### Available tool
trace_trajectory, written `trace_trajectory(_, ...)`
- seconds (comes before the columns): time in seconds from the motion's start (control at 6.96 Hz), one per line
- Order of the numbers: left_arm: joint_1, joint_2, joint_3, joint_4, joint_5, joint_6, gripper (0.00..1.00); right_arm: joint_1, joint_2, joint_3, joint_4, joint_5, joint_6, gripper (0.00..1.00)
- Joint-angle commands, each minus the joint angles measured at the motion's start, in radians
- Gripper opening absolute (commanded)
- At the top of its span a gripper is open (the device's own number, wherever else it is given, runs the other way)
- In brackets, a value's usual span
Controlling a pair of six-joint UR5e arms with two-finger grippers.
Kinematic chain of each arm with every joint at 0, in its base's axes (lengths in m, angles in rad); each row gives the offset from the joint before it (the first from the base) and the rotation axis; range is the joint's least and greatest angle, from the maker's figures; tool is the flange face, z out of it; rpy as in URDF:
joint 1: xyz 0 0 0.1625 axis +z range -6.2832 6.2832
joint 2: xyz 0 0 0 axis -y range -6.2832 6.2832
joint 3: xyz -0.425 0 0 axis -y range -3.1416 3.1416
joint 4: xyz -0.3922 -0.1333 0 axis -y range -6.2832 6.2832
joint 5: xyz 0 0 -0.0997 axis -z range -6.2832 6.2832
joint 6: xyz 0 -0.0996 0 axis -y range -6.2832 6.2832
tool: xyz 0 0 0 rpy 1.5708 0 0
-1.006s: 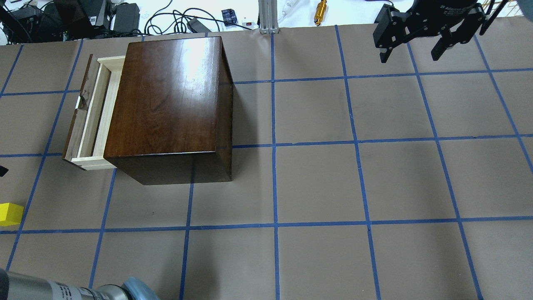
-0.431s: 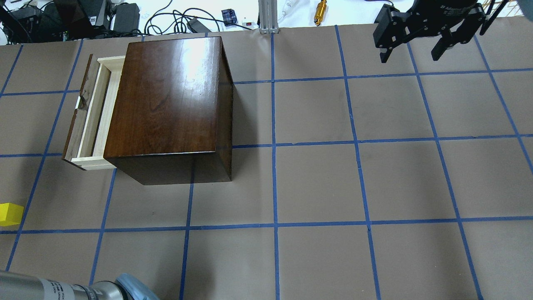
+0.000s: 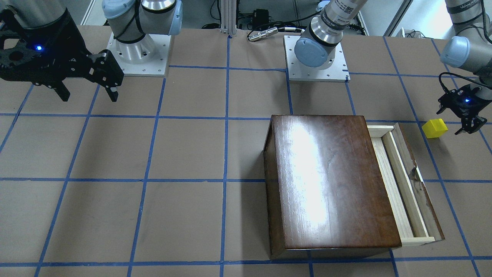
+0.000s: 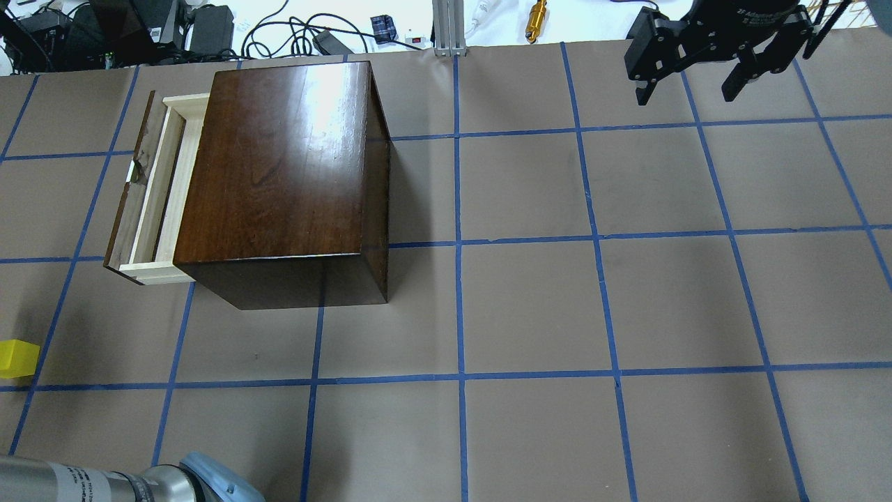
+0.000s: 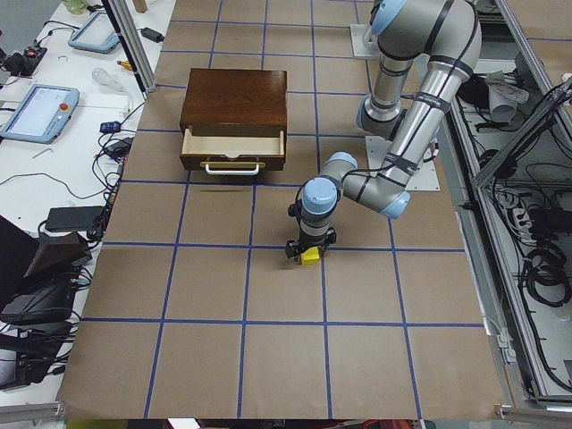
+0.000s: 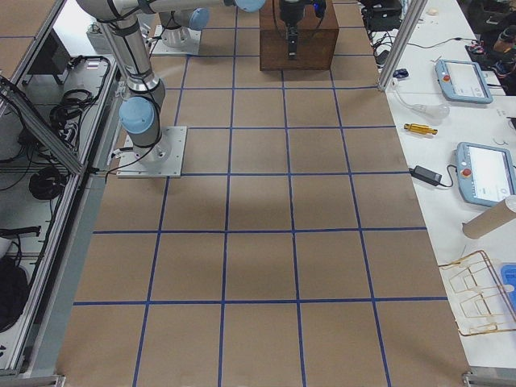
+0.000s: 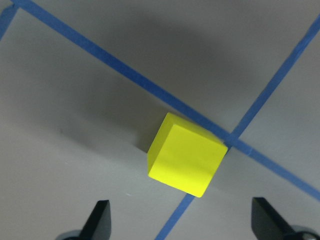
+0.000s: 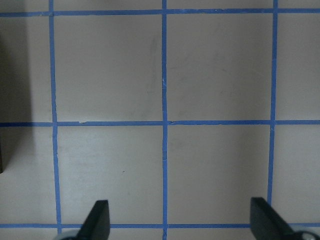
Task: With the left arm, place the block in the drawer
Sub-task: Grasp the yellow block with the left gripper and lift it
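Note:
My gripper is going to place the yellow block (image 3: 434, 128), which should fit in closely, because the drawer's open strip (image 3: 391, 182) looks about as wide as the block.
The yellow block (image 7: 185, 160) sits on the brown table by a blue tape crossing, just ahead of my left gripper (image 7: 182, 220), which is open and empty, its fingertips (image 7: 100, 217) wider apart than the block. In the front-facing view the left gripper (image 3: 457, 121) hovers beside the block (image 3: 434, 128). In the overhead view the block (image 4: 17, 358) lies at the left edge and the left gripper is out of frame. The drawer (image 4: 157, 188) is pulled partly out of the dark wooden box (image 4: 279, 167) and looks empty. My right gripper (image 4: 690, 77) is open and empty, far from the box.
The left arm's shoulder (image 4: 139, 481) shows at the bottom left of the overhead view. Cables, a gold tool (image 4: 536, 17) and a metal post (image 4: 446, 28) lie beyond the table's far edge. The drawer's handle (image 5: 232, 167) faces the block (image 5: 311, 256).
The left arm's shoulder has slid left in the overhead view, and the black gripper tip at that view's left edge has gone. The block has not moved. The right gripper has barely moved.

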State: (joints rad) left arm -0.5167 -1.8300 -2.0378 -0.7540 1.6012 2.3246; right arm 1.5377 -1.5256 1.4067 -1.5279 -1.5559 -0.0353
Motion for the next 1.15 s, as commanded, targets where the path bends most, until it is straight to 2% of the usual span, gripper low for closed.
trace_trajectory(0.0,0.006,-0.024,-0.01,0.004,-0.017,0.152,1.0,-0.001,0.001,0.0,0.0,0.0,0.0,1.0)
trace_trajectory(0.86,0.007,-0.06,-0.008,-0.027,-0.009,0.194,1.0,0.001,-0.001,0.0,0.0,-0.001,0.0,1.0)
trace_trajectory(1.01,0.007,-0.067,-0.002,-0.027,-0.009,0.203,0.93,0.001,0.001,0.0,0.0,0.0,0.0,1.0)
